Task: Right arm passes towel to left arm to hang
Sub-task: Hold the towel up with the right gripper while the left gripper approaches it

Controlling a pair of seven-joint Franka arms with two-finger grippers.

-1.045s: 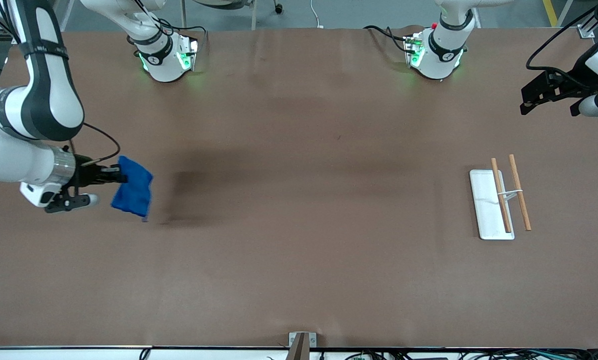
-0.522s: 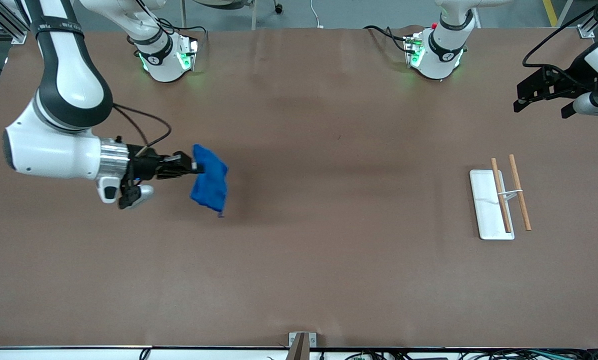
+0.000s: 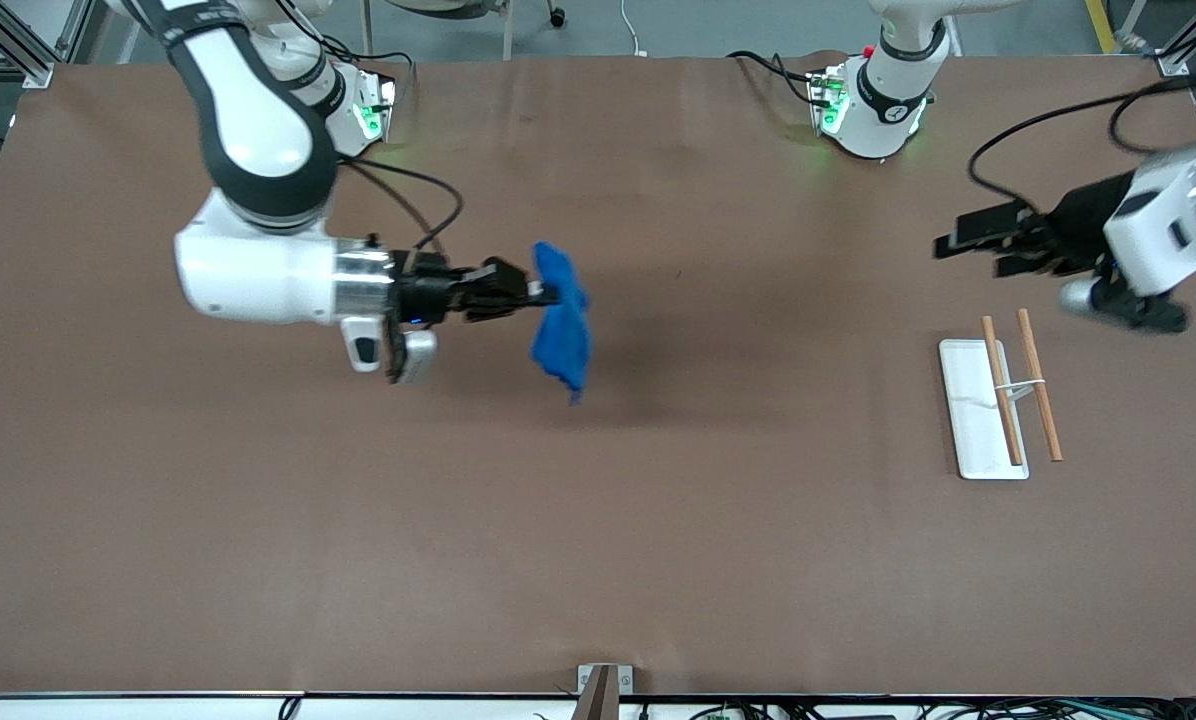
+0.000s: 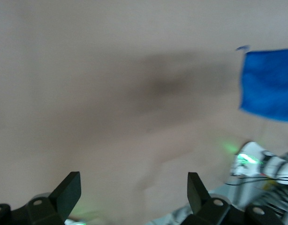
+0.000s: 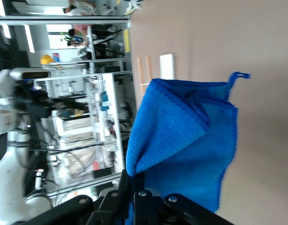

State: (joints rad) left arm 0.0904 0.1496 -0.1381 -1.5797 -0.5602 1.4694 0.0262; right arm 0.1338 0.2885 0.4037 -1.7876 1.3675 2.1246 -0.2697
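Note:
Next, I swing my left gripper round toward the blue towel (image 4: 269,85) and grab its hanging lower part (image 3: 572,367), because the towel hangs far off beside that gripper's open fingers.
My right gripper (image 3: 541,294) is shut on the top edge of the bright blue towel (image 3: 562,327) and holds it in the air over the middle of the brown table. The towel hangs down from the jaws, its thin loop (image 3: 574,398) at the lowest corner. In the right wrist view the towel (image 5: 186,140) fills the middle and the loop (image 5: 238,76) sticks out from one corner. My left gripper (image 3: 970,246) is open and empty, up over the table above the white rack, pointing toward the towel. The left wrist view shows its two fingertips (image 4: 69,190) wide apart and the towel (image 4: 269,84) farther off.
A white tray (image 3: 972,440) carrying two wooden rods (image 3: 1040,395) joined by a thin white bar lies toward the left arm's end of the table. Both arm bases (image 3: 873,100) stand at the table's edge farthest from the front camera.
My right arm has swept the towel from the right arm's end of the table to over the middle. My left gripper has come in toward the middle, over the rack.

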